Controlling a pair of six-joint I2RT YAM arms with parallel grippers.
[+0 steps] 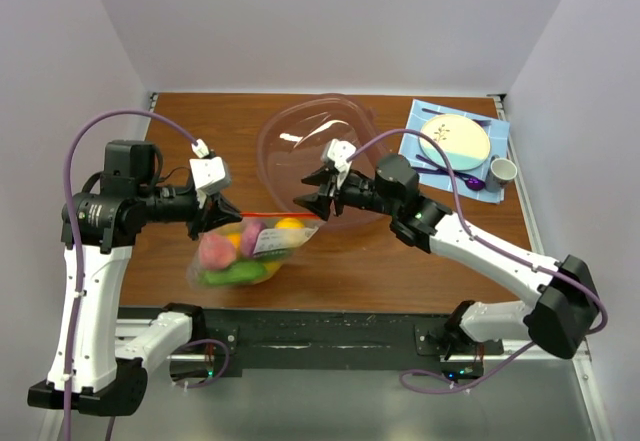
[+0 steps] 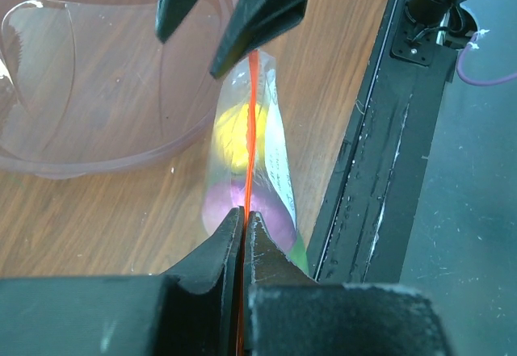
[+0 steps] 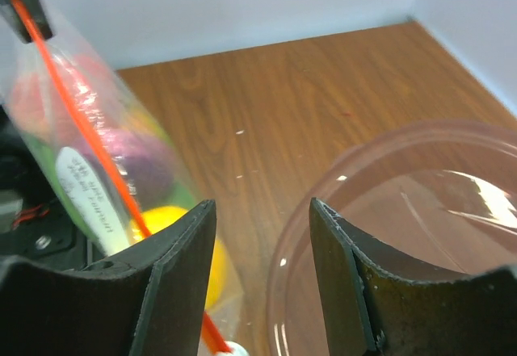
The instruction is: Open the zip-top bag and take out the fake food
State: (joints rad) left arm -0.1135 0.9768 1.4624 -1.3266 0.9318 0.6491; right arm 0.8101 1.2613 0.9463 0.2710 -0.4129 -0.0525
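Observation:
The robot's left gripper pinches the bag's strip far from the strip's white end, so the right gripper should hold the strip while the left gripper shifts nearer to that white end.
The zip-top bag (image 1: pixel 262 244) hangs over the wood table, clear plastic with an orange-red zip strip (image 1: pixel 268 216) along its top. It holds the fake food: a pink piece (image 1: pixel 213 251), a yellow piece (image 1: pixel 290 226), a purple piece (image 1: pixel 250 237) and a green piece (image 1: pixel 230 275). My left gripper (image 1: pixel 215 217) is shut on the left end of the strip; the left wrist view shows the jaws pinching the strip (image 2: pixel 251 122). My right gripper (image 1: pixel 310 199) is open at the strip's right end. In the right wrist view the bag (image 3: pixel 89 146) lies left of its open gripper (image 3: pixel 260 207), not between the fingers.
A large clear pinkish bowl (image 1: pixel 300 131) stands just behind the bag and under the right gripper; its rim shows in the right wrist view (image 3: pixel 404 138). A blue mat with a plate (image 1: pixel 455 139), a cup (image 1: pixel 502 171) and a purple spoon sits back right. A black rail (image 1: pixel 330 326) runs along the near edge.

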